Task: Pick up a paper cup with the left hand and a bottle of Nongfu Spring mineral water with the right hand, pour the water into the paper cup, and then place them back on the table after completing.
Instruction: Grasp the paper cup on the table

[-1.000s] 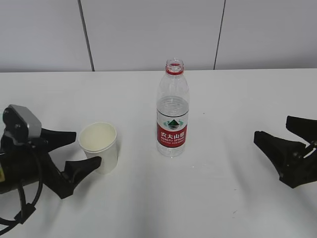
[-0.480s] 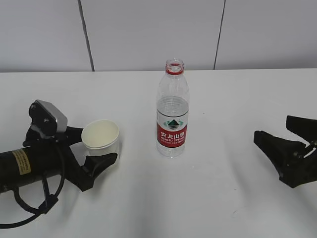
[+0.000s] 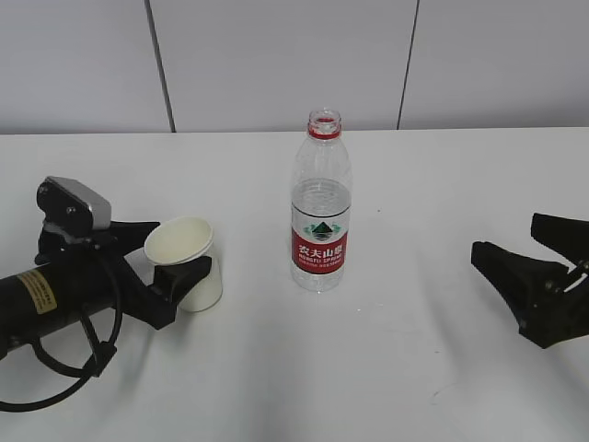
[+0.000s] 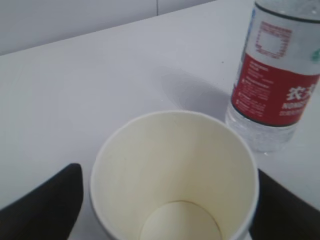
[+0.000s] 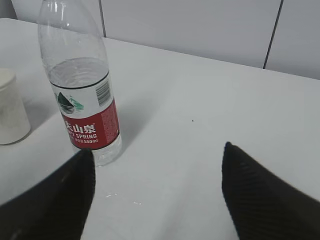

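The water line is well below the open neck, so the water will pour out only once the robot tips the bottle (image 3: 321, 207) far over toward its side.
The white paper cup (image 3: 179, 249) sits tilted between the fingers of my left gripper (image 3: 182, 247), its base at or just above the table (image 3: 414, 368). In the left wrist view the empty cup (image 4: 175, 170) fills the space between the black fingers of that gripper (image 4: 167, 170). The Nongfu Spring bottle (image 3: 321, 212) stands upright and uncapped at the centre, about half full of clear water (image 5: 75, 75). It also shows in the left wrist view (image 4: 275, 85). My right gripper (image 3: 504, 237) is open and empty, well to the right of the bottle (image 5: 82, 95).
A grey panelled wall runs behind the table's far edge. The cup (image 5: 10, 107) shows at the left edge of the right wrist view, whose gripper (image 5: 157, 149) hovers over bare tabletop.
My left gripper has moved in around the cup and narrowed on it, and the cup has gone from upright to tilted. The bottle and the right gripper have not moved.
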Robot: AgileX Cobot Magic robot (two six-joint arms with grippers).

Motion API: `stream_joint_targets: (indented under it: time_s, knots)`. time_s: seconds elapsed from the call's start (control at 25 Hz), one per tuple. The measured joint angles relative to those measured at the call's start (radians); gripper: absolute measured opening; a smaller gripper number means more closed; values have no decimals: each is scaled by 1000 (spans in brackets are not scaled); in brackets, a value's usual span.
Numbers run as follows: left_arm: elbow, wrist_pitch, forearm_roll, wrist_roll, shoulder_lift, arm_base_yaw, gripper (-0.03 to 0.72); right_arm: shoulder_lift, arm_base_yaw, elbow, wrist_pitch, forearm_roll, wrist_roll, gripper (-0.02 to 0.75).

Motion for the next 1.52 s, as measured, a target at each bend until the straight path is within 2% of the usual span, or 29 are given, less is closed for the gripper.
stream_joint_targets:
  time_s: [0.4,0.72,0.88,1.2,1.52]
  knots:
    - [0,7,17,0,12,0,585,0,0,0,0,0,0,587]
    - [0,7,73,0,12,0,498,0,0,0,0,0,0,587]
    - [0,6,89,0,12,0,479,0,0,0,-2,-24,1,587]
    - [0,6,95,0,12,0,475,85,0,-71,-15,-130,26,587]
    - [0,6,95,0,12,0,474,297,0,-193,-138,-297,86,587]
